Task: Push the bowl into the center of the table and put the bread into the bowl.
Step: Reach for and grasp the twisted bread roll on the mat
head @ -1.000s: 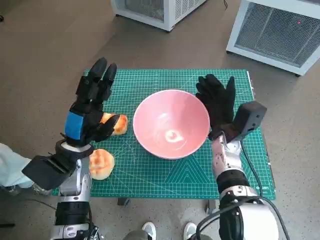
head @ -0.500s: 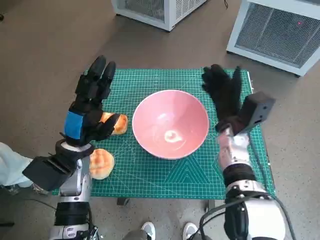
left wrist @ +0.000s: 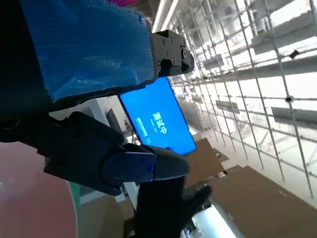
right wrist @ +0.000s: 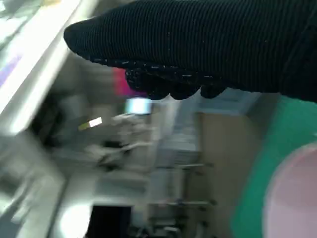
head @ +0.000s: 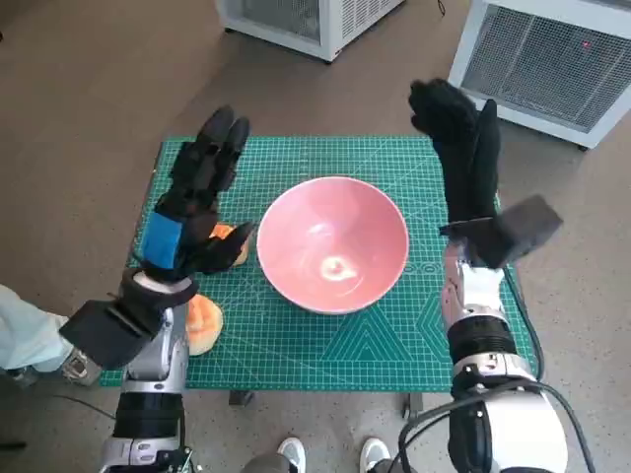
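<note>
The pink bowl's sides (head: 385,242) slope down toward the inside, so the pale round bread roll (head: 204,325) will roll to the middle when I drop it in.
A large pink bowl (head: 333,256) stands near the middle of the green cutting mat (head: 325,340); its rim shows in the right wrist view (right wrist: 294,198) and in the left wrist view (left wrist: 37,198). My left hand (head: 192,202) is raised above the mat's left side, fingers spread, holding nothing. One bread roll (head: 232,243) lies partly hidden behind it, another bread roll (head: 202,322) sits near the mat's front left corner. My right hand (head: 458,148) is lifted high beside the bowl's right, fingers extended upward, apart from the bowl.
The mat covers the small table. White ventilated cabinets (head: 547,54) stand on the floor behind. A person's pale trouser leg (head: 25,335) shows at the left edge, shoes (head: 296,453) at the bottom.
My right hand has lifted away from the bowl's right rim and risen toward the table's far right. My left hand shifted slightly right and up. The bowl stays in place.
</note>
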